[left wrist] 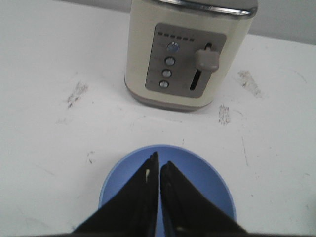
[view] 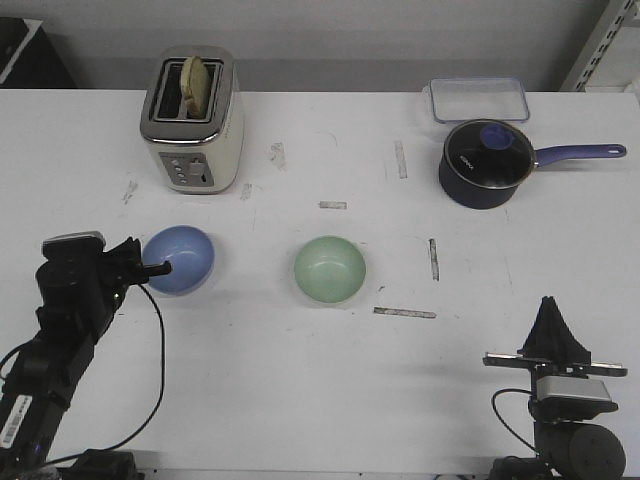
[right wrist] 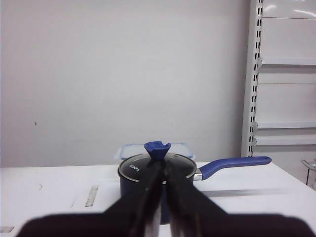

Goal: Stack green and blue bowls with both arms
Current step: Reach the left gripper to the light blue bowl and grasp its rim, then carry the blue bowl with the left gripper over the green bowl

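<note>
The blue bowl (view: 180, 259) and the green bowl (view: 330, 269) have round rims that look equally wide, so I expect the green bowl to end up almost hidden when I lower the blue bowl into it.
The periwinkle blue bowl (view: 187, 258) stands upright on the white table at the left. The pale mint green bowl (view: 329, 269) stands upright near the middle, apart from it. My left gripper (view: 162, 266) is shut, with its tips over the blue bowl's left side. In the left wrist view the two black fingers (left wrist: 159, 160) lie close together above the blue bowl (left wrist: 200, 173), and I see nothing between them. My right gripper (view: 549, 305) is shut and empty at the front right, far from both bowls. It also shows in the right wrist view (right wrist: 162, 169).
A cream toaster (view: 195, 125) with bread in it stands behind the blue bowl and shows at the top of the left wrist view (left wrist: 185, 54). A dark navy saucepan (view: 485, 163) with a glass lid stands at the back right. A clear lidded container (view: 478, 98) lies behind it.
</note>
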Available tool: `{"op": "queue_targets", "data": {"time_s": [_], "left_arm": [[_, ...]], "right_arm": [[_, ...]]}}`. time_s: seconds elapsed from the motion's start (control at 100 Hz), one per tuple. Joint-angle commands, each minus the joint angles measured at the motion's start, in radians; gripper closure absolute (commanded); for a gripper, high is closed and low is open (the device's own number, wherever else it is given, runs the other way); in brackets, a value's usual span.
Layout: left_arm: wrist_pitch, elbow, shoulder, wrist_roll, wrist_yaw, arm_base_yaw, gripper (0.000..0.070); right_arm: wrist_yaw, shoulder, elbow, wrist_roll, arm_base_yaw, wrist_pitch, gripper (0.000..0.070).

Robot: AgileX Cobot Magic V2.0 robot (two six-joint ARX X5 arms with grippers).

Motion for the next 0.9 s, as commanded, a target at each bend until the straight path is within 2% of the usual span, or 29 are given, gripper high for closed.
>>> {"op": "queue_targets", "data": {"time_s": [0.0,0.2,0.26,0.43,0.54,0.62,0.89], "left_arm": [[-0.067,0.043,0.055,-0.09,0.014,0.001,0.0699],[-0.323,0.18,0.211,-0.105,0.095,0.051,0.0697],[-0.383,0.219,0.253,-0.108,0.143,0.073,0.0675],[-0.505,0.319,0.359,-0.119,0.254,0.161,0.0369],[-0.529,0.351,0.424,-0.118,0.261,0.209,0.0235],[-0.53,0.353,0.47,-0.119,0.261,0.232,0.0175],[-0.494,0.353,0.633,-0.115,0.276,0.247,0.0189]], "right_arm": [[0.001,-0.004,0.005,0.009,0.0,0.01,0.0699],[0.001,-0.004,0.005,0.009,0.0,0.01,0.07],[0.001,-0.004,0.005,0.009,0.0,0.01,0.0699],[0.001,-0.004,0.005,0.009,0.0,0.01,0.0699],[0.001,-0.004,0.005,0.009,0.0,0.01,0.0699],[0.001,-0.004,0.005,0.009,0.0,0.01,0.0699],[0.001,-0.004,0.005,0.009,0.0,0.01,0.07]]}}
